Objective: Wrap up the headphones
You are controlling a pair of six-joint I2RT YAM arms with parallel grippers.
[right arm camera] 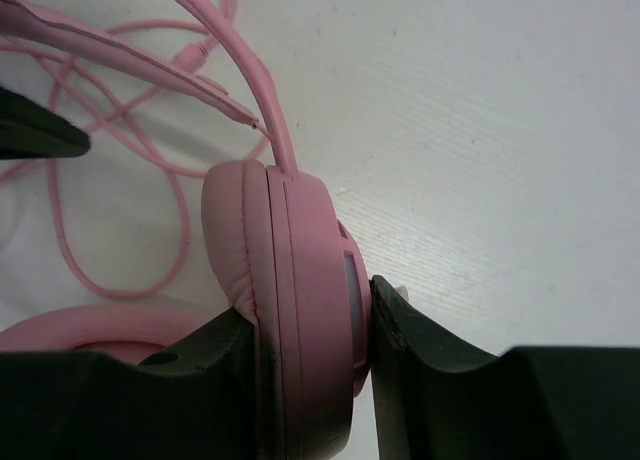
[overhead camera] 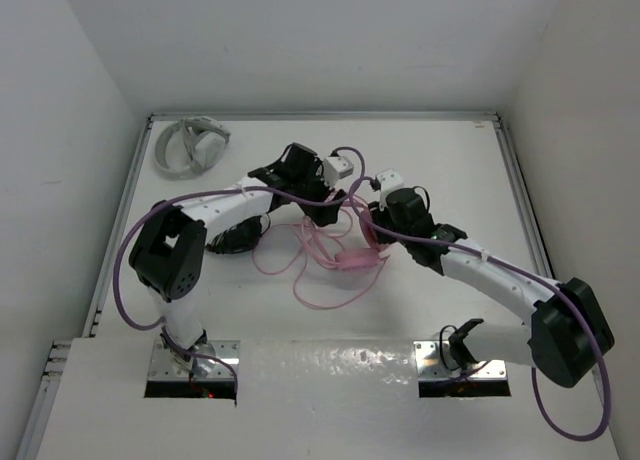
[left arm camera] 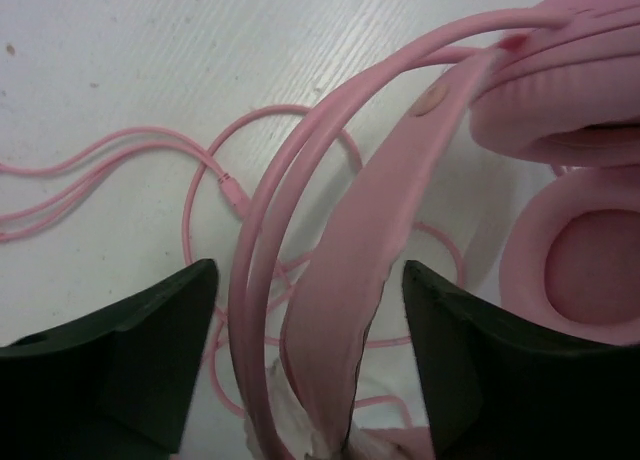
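Observation:
The robot's right gripper is clamping the earcup (right arm camera: 292,280) while the cable lies loose, so next the left gripper lifts the headband (left arm camera: 362,230) and frees the right gripper for the cable.
The pink headphones (overhead camera: 352,242) lie mid-table, with their thin pink cable (overhead camera: 322,285) in loose loops toward the front. My left gripper (overhead camera: 326,206) is open. In the left wrist view the gripper (left arm camera: 310,320) straddles the pink headband (left arm camera: 372,230) with a gap on both sides, and both earcups (left arm camera: 585,265) lie to the right. My right gripper (overhead camera: 377,218) is shut on one earcup. In the right wrist view the gripper (right arm camera: 310,350) has its black fingers (right arm camera: 420,370) pressed against both sides of the earcup (right arm camera: 300,280), with cable loops (right arm camera: 70,240) behind.
White-grey headphones (overhead camera: 192,145) lie at the back left corner. A dark object (overhead camera: 235,240), partly hidden, lies under my left arm. Raised rails (overhead camera: 520,195) edge the white table. The left finger tip (right arm camera: 35,135) shows at the left of the right wrist view.

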